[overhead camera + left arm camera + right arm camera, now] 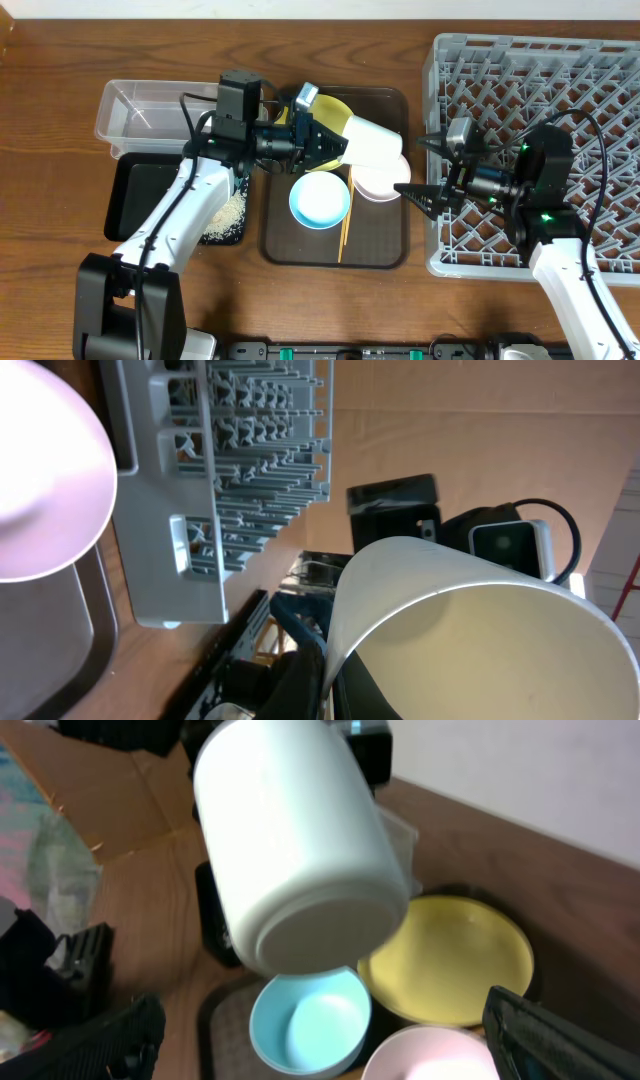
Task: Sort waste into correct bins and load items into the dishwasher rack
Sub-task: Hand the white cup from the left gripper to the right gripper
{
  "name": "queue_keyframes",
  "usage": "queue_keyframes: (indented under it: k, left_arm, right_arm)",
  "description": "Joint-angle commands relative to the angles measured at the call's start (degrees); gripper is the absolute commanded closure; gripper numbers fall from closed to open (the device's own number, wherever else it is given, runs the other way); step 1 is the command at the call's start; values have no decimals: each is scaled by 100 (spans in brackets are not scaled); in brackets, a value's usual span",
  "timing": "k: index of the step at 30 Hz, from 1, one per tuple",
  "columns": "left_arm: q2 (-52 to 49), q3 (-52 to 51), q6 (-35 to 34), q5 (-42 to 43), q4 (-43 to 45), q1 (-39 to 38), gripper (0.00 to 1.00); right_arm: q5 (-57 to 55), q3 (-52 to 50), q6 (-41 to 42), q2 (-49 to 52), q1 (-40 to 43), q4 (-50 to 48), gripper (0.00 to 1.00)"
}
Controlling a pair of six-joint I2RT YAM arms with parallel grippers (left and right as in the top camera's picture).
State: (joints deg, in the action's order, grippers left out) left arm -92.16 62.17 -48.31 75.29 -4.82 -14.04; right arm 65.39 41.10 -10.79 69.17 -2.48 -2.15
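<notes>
The pale cup is held in my left gripper by its rim, away from the dishwasher rack, so next my right gripper grabs the cup's base and loads the cup.
My left gripper is shut on the rim of the pale cup and holds it on its side above the brown tray. The left wrist view shows the cup's inside; the right wrist view shows its base. My right gripper is open and empty, just right of the cup, in front of the grey dishwasher rack. On the tray lie the yellow plate, the light blue bowl, the pinkish-white bowl and the chopsticks. Rice scraps lie in the black tray.
The clear tub stands behind the black tray at the left. The brown serving tray sits mid-table between the bins and the rack.
</notes>
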Motion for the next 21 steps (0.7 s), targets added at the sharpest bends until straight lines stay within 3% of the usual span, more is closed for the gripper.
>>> queue_keyframes:
  k: [1,9,21]
  left_arm:
    - [-35,96,-205,232,24,-111,94]
    - [-33,96,-310,229,238,-439,94]
    - [-33,96,-459,236,236,-470,94]
  right_arm:
    - [216,83,114,35,-223,-245,2]
    - [98,83,372,39,-424,-798,4]
    - [37,83,367,39,-435,-885,19]
